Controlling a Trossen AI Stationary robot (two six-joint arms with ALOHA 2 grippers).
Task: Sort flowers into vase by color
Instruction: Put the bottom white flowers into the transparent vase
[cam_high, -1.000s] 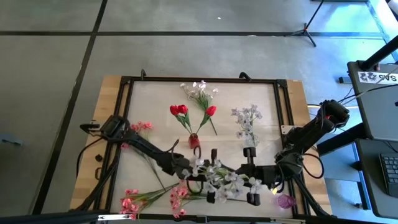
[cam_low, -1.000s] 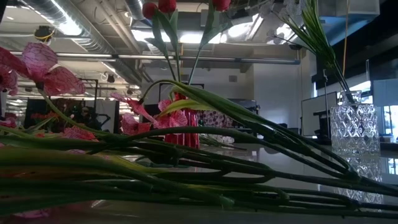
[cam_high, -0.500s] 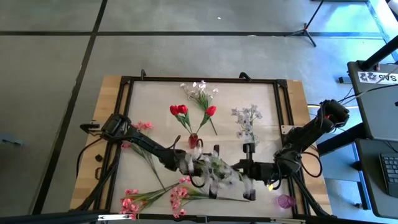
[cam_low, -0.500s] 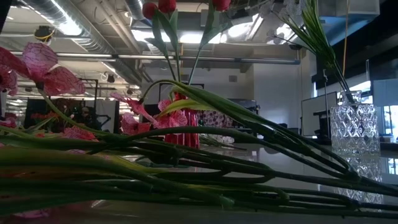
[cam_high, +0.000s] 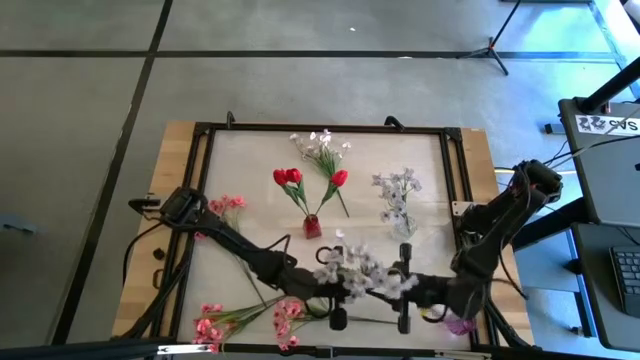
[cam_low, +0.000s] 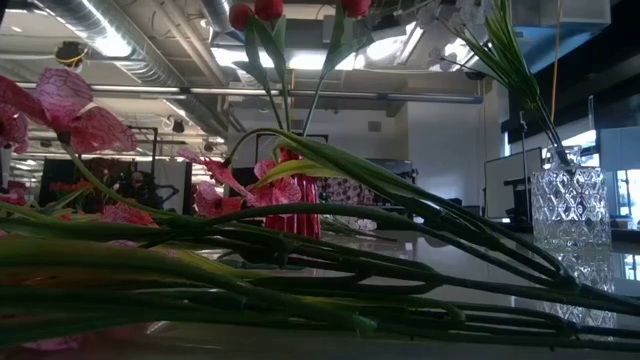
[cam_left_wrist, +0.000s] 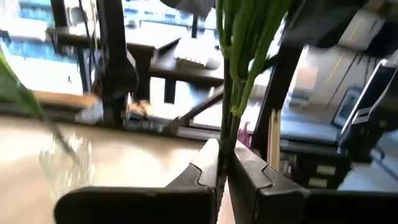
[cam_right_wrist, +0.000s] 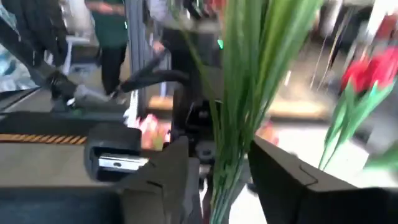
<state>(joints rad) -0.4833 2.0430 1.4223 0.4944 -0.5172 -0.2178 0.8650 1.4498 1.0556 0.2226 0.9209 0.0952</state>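
Observation:
Next, I take the stems higher up (cam_right_wrist: 235, 143) with my right gripper and put them in, because my left gripper is pinching the whitish sprig's lower stems (cam_left_wrist: 227, 140), which must go into the clear vase.
A whitish sprig (cam_high: 352, 270) with green stems (cam_left_wrist: 233, 74) hangs between my two grippers over the table's near middle. My left gripper (cam_high: 335, 300) is shut on its stems. My right gripper (cam_high: 405, 298) is open, and the stems (cam_right_wrist: 239, 106) pass between its fingers; whether they touch I cannot tell. Red tulips stand with their stems in the red vase (cam_high: 312, 227). Whitish blossoms stand in the clear vase (cam_high: 403, 226). Another whitish sprig (cam_high: 322, 148) lies flat at the far middle. Pink sprays (cam_high: 250, 320) lie near the front left. My left gripper pinches the sprig's bundle of green stems (cam_left_wrist: 225, 146) between its two fingers (cam_left_wrist: 205, 168). The fingers lie across the stems. The stems rise upright out of the hold and the sprig is lifted clear of the table.
A small purple vase (cam_high: 458, 323) stands at the near right corner. More pink blossoms (cam_high: 226, 205) lie at the left. Long green stems (cam_low: 300, 270) of the lying flowers cross the low view close to the camera. A black frame (cam_high: 325, 128) borders the work mat.
My left gripper has shut on the whitish sprig's stems, and my right gripper has opened around them. The sprig has shifted a little toward the far edge and stays lifted.

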